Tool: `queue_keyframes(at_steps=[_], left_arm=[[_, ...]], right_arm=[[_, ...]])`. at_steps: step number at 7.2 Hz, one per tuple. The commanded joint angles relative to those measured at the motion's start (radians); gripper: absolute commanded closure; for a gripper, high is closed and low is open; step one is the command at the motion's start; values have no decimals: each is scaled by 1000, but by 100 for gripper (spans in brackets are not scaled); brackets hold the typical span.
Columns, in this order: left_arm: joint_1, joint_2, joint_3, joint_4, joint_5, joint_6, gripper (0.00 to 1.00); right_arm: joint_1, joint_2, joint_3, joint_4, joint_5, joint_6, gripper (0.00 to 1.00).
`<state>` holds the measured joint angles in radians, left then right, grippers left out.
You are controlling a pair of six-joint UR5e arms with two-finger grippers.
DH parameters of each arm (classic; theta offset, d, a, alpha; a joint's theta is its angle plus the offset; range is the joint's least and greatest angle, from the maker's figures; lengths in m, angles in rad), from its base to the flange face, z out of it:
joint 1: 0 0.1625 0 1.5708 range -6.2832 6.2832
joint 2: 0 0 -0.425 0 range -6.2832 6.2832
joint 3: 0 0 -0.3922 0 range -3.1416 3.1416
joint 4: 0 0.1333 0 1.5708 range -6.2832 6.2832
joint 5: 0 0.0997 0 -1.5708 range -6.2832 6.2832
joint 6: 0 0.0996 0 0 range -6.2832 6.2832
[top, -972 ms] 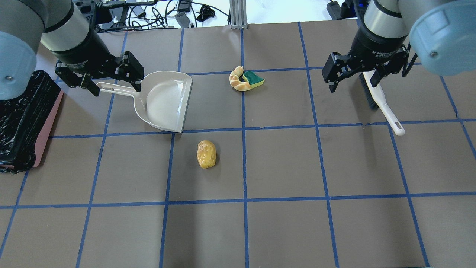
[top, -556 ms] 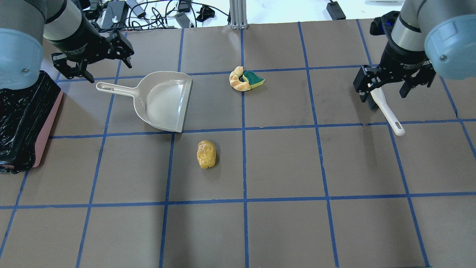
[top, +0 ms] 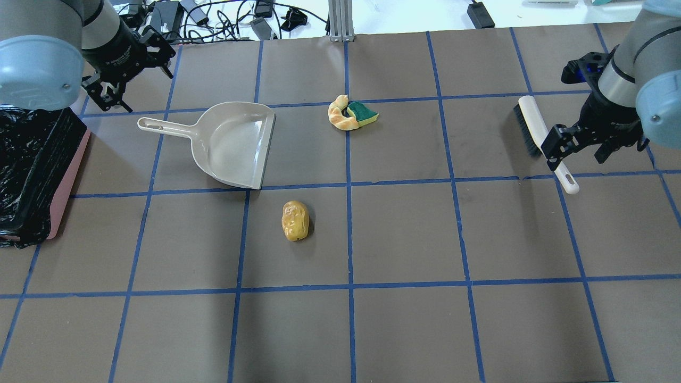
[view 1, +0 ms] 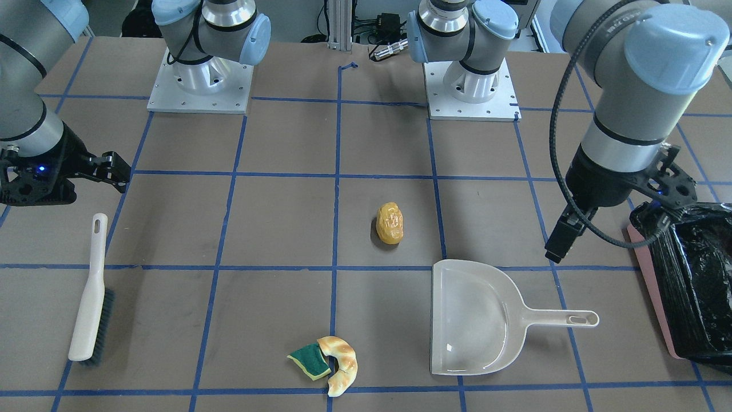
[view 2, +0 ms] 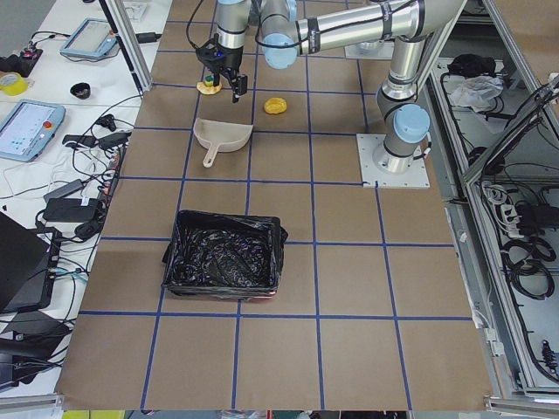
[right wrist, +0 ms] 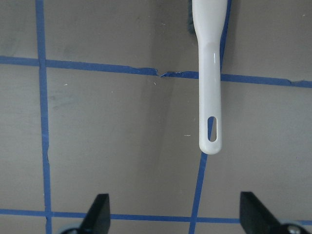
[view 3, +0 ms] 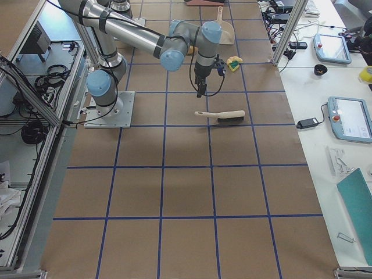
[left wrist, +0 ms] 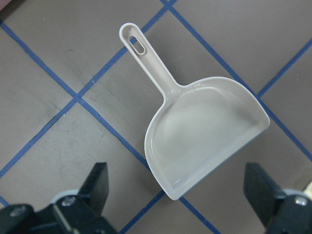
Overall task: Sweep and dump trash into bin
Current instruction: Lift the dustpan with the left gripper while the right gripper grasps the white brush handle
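Note:
My gripper will tip the cream dustpan [view 1: 477, 319], which has a low straight edge [view 1: 433, 318] opposite the dustpan's raised rim, so the trash will slide out there.
The trash lies on the brown mat: a yellow potato-like piece [top: 295, 221] [view 1: 390, 223], and a croissant-like piece [top: 340, 114] [view 1: 343, 366] touching a green-and-yellow sponge wedge [top: 365, 113] [view 1: 307, 359]. The pink bin [top: 69, 178] [view 1: 649, 286] with its black bag stands at the left edge. The cream dustpan [top: 234, 143] [left wrist: 204, 131] lies flat, handle toward the bin. My left gripper [top: 133, 72] [view 1: 620, 220] is open and empty, up above the dustpan. My right gripper [top: 580, 149] [view 1: 63, 186] is open and empty beside the cream brush [top: 537, 133] [right wrist: 209, 97].
Blue tape lines grid the mat. Cables and power bricks [top: 223, 18] lie past the far edge, with a metal post [top: 339, 18]. The two arm bases [view 1: 200, 74] [view 1: 469, 74] stand on the robot's side. Tablets [view 3: 351, 116] sit on a side table.
My left gripper has turned and now hangs above the dustpan. My right gripper has moved right off the brush, toward its handle end. Both stay open.

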<state>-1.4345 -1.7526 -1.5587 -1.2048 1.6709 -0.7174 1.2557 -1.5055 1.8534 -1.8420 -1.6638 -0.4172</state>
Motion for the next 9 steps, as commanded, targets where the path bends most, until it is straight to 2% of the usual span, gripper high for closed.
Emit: queue_keyframes(at_steps=[1,2,3,5,7,9], left_arm=[[35,-71,25,25,21,-141,0],[38,-99,25,48,20,-201,0],[40,-126,17,121,20,-358,0],[40,-204,38,146,20,-387,0],[46,-286,101,146,13,-407,0],[46,-330,115,126,10,-479,0]], right_arm=[[-25,20,64,-138,-7,-55,1],[-29,51,64,-193,-7,-60,1],[-41,95,64,-250,-7,-86,1],[-90,140,67,-267,9,-91,1],[-91,143,114,-284,10,-75,7],[-91,200,113,-357,36,-77,7]])
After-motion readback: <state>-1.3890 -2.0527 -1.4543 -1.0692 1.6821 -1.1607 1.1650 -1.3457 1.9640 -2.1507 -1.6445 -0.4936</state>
